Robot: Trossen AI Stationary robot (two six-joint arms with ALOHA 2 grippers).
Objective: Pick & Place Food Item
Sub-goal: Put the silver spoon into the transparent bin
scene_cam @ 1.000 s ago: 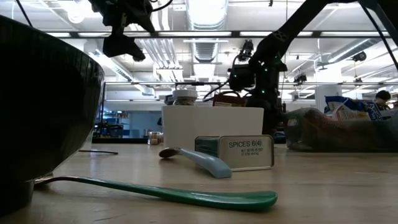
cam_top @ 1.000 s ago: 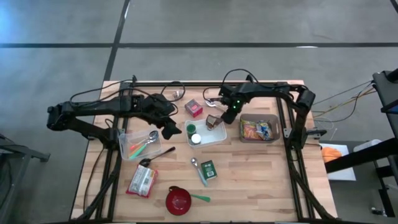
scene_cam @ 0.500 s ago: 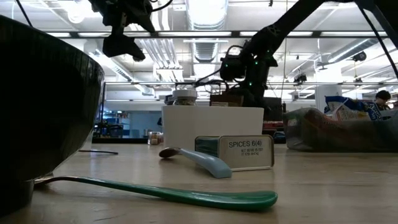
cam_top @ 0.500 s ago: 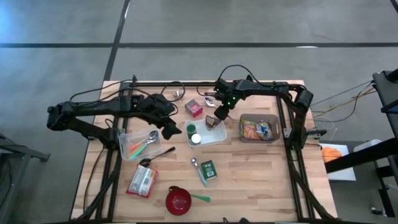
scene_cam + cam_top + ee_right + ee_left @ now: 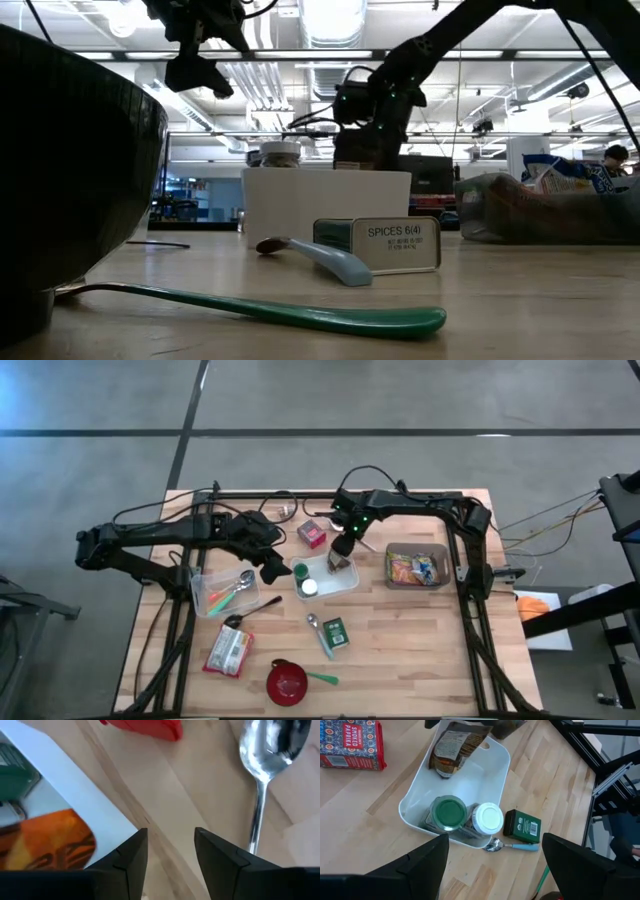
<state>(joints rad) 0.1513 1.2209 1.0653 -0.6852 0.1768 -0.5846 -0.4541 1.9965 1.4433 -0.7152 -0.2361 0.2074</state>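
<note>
The metal spoon is far from the clear bin of utensils (image 5: 222,593), so the robot's right gripper should take the spoon's handle (image 5: 258,815) and hand the spoon over to the left gripper.
A brown food packet (image 5: 452,747) leans inside the far end of the white bin (image 5: 350,586), beside a green-lidded jar (image 5: 450,813) and a white-lidded jar (image 5: 486,818). My right gripper (image 5: 340,552) hangs open just above the bin's far rim, pointing steeply down, with bare table showing between its fingers (image 5: 131,852). The packet (image 5: 50,842) lies just inside the rim next to it. My left gripper (image 5: 492,870) hovers open above the table to the left of the bin, holding nothing. My right gripper has one finger (image 5: 135,845) right at the far corner of the white bin's rim (image 5: 127,822). Whether it touches that rim I cannot tell. Nothing lies between the two fingers.
A red box (image 5: 312,534) and a metal spoon (image 5: 265,750) lie just beyond the bin. A tray of snack packets (image 5: 417,567) stands to the right and a clear bin of utensils (image 5: 225,592) to the left. Nearer lie a green spice tin (image 5: 336,632), a red bowl (image 5: 287,682) and a red packet (image 5: 228,652).
My right gripper has moved toward the table's left edge and risen a little over the bin's far end. In the last half second the white bin, with its jars and the packet, has slid a short way toward the table's left.
</note>
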